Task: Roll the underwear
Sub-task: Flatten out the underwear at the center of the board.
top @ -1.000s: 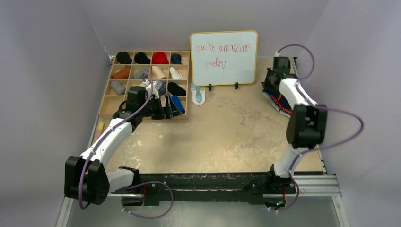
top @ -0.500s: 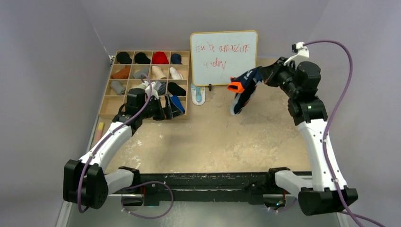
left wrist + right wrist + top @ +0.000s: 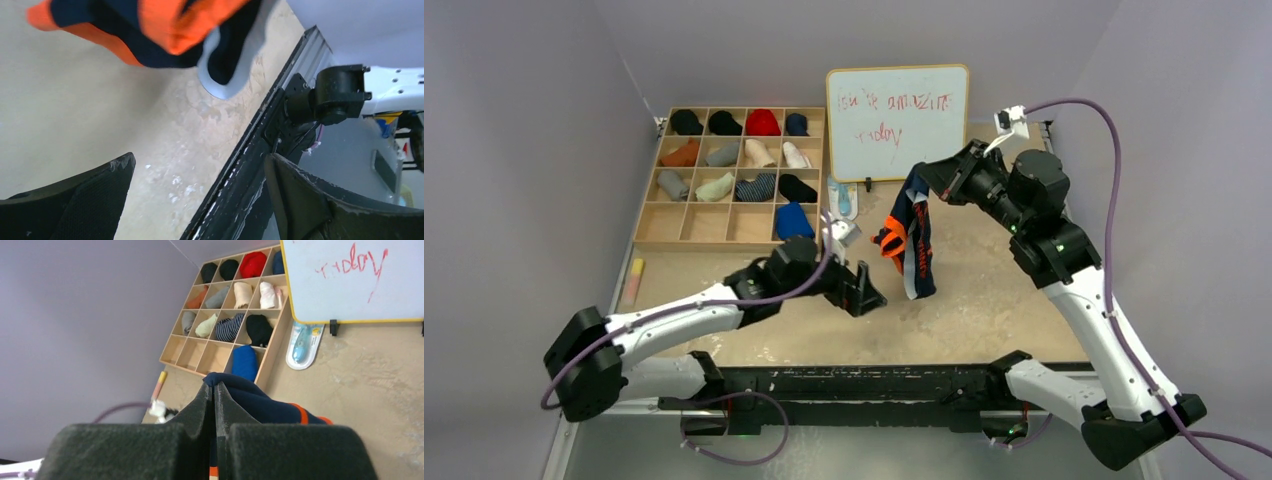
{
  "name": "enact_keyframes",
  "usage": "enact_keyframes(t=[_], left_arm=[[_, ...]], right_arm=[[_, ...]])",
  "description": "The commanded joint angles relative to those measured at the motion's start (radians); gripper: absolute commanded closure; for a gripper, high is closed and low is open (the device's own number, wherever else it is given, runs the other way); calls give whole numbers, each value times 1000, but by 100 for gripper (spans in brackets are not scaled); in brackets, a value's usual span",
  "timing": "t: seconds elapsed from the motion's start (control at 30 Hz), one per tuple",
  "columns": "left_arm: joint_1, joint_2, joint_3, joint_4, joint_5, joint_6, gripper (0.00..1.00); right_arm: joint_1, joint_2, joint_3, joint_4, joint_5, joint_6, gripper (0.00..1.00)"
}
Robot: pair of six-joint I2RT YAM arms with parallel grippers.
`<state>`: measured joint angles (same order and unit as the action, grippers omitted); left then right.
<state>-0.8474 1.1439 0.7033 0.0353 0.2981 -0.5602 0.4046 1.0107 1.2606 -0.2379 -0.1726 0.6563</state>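
Observation:
My gripper will make the navy underwear point(image 3: 921, 240) spread out wide and flat when it pulls the loop to the side, because the waistband's pale inside hangs in a low loop point(image 3: 223, 90).
The navy underwear point(image 3: 910, 235) with orange trim hangs in the air over the middle of the table. My right gripper point(image 3: 921, 176) is shut on its top edge, and the fabric point(image 3: 260, 400) shows pinched between the pads. My left gripper point(image 3: 868, 292) is open and empty, low over the table just left of and below the hanging briefs. In the left wrist view the navy and orange fabric point(image 3: 150, 30) hangs above and ahead of the open jaws. Grey rolled garments lie in the grid box.
A wooden grid box point(image 3: 656, 215) with rolled garments stands at the back left. A whiteboard point(image 3: 898, 122) stands at the back centre, a blue and white item point(image 3: 843, 199) lying in front of it. A yellow and pink marker point(image 3: 633, 281) lies at the left edge. A black rail point(image 3: 874, 385) runs along the near edge.
My right arm has carried the navy underwear from the back right to over the table's middle. My left gripper has left the grid box and swung right toward the briefs.

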Motion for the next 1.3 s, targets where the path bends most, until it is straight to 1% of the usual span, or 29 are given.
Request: enact_keyframes(t=[0.0,0.07,0.23,0.37,0.43,0.5,0.6,0.73,0.83,0.93,1.0,1.13,1.27], left_arm=[[-152,114,-12,198,-252,-51,1],[-190,178,-6,279,-282,-67,1],[-250,323,48,377,-344,-85,0],[-252,383,56,434,-384,-85,0],[-250,403,50,477,-385,-46,0],[-246,425,56,483,-399,-11,0],[-229,441,48,496,-413,3,0],[-192,430,4,533,-366,-11,0],[-191,407,-34,537,-358,-10,0],[-188,412,-57,577,-343,-15,0],[-178,440,-28,592,-292,-9,0],[-155,474,55,579,-236,15,0],[-89,476,15,678,-144,0,0]], right_arm=[[38,-5,-15,31,78,54,100],[46,-7,-21,27,98,57,100],[55,-6,-20,18,127,54,100],[56,-4,-20,18,140,51,100],[56,-4,-21,21,142,51,100],[56,-5,-20,24,142,49,100],[56,-6,-12,25,137,43,100],[56,-14,-6,22,132,36,100],[56,-25,-8,19,135,30,100],[56,-37,-15,18,135,32,100],[56,-46,-25,23,134,34,100],[56,-55,-42,38,137,40,100],[57,-44,-24,28,138,24,100]])
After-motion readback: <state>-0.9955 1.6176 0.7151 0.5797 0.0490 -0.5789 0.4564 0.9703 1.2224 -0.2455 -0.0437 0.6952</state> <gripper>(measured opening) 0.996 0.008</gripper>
